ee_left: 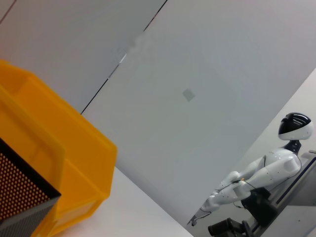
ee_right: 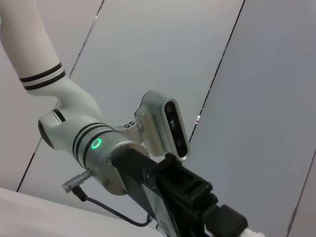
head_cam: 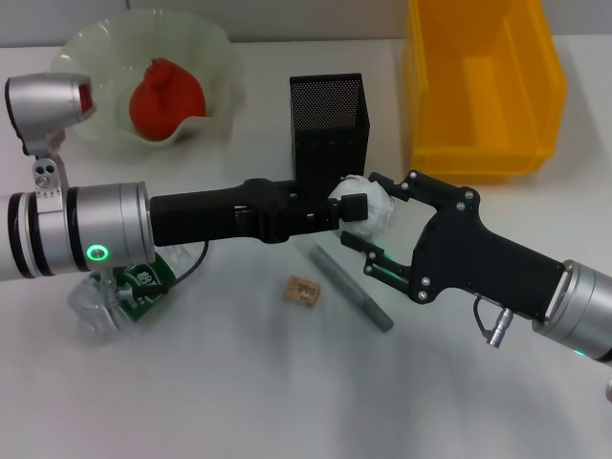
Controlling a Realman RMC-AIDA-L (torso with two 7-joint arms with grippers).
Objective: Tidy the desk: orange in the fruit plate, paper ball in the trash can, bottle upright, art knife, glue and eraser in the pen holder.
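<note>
The robot's left gripper is holding the paper ball, but the trash can (head_cam: 483, 91) is on the right gripper's side, so the right gripper should take the paper ball over.
My left gripper (head_cam: 346, 211) is shut on the white paper ball (head_cam: 375, 206) and holds it above the table, just in front of the black mesh pen holder (head_cam: 328, 120). My right gripper (head_cam: 363, 212) is open, one finger above the ball and one below it. The orange (head_cam: 167, 96) lies in the pale green fruit plate (head_cam: 215, 57). A grey stick (head_cam: 352, 287) and a tan eraser (head_cam: 301, 289) lie on the table. The clear bottle (head_cam: 100, 308) lies on its side under my left arm. The yellow trash can (head_cam: 483, 86) stands at the back right. The glue is out of view.
The left wrist view shows a corner of the yellow bin (ee_left: 54, 158) and the pen holder's mesh rim (ee_left: 22, 195). In the right wrist view my left arm's wrist (ee_right: 106, 148) is close by. Bare table lies along the front.
</note>
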